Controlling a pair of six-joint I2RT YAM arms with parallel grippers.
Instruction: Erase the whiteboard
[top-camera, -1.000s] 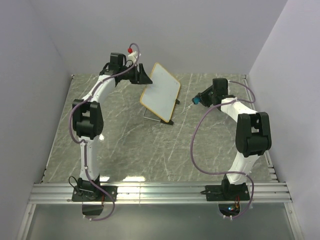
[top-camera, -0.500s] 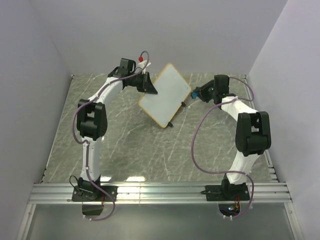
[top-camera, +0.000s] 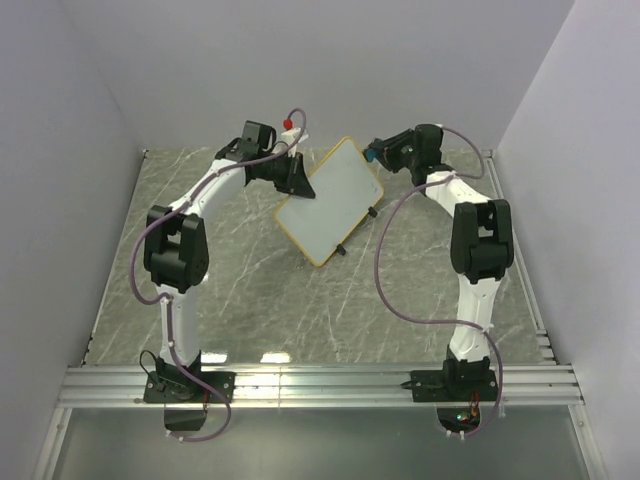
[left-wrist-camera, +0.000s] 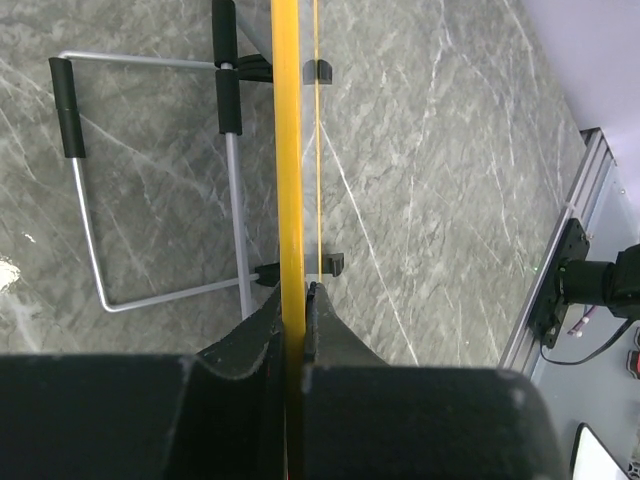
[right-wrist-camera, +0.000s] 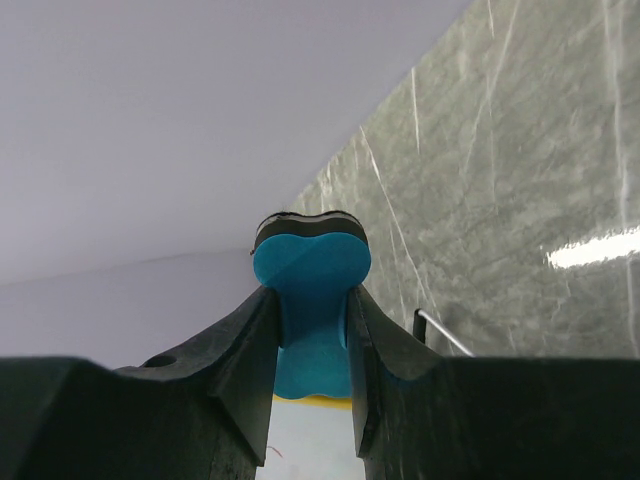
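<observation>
Next, I sweep my right gripper back across the whiteboard's white side (top-camera: 345, 206), because a red mark is still there and the eraser sticks out past the whiteboard's tan-yellow frame.
The whiteboard (top-camera: 326, 203), white with a tan-yellow frame, hangs tilted above the table at the back centre. My left gripper (top-camera: 297, 181) is shut on its left edge. In the left wrist view that edge is a yellow strip (left-wrist-camera: 288, 150) running up from between the clamped fingers of the left gripper (left-wrist-camera: 296, 296). My right gripper (top-camera: 376, 153) sits at the board's upper right corner, shut on a blue eraser (top-camera: 368, 156). In the right wrist view the eraser (right-wrist-camera: 311, 272) juts out between the fingers, just over the board's white face (right-wrist-camera: 300, 445), which carries a faint red mark.
A bent wire stand (left-wrist-camera: 92, 240) with black sleeves is joined to the board's frame and hangs behind it, above the grey marble table. The stand's two black feet (left-wrist-camera: 333, 264) stick out past the board's frame. The back wall is close behind both grippers. An aluminium rail (top-camera: 320, 383) runs along the near edge.
My left gripper closed on the board's edge and swung it to the right, along with its stand. The right arm carried the eraser left to the board's upper corner.
</observation>
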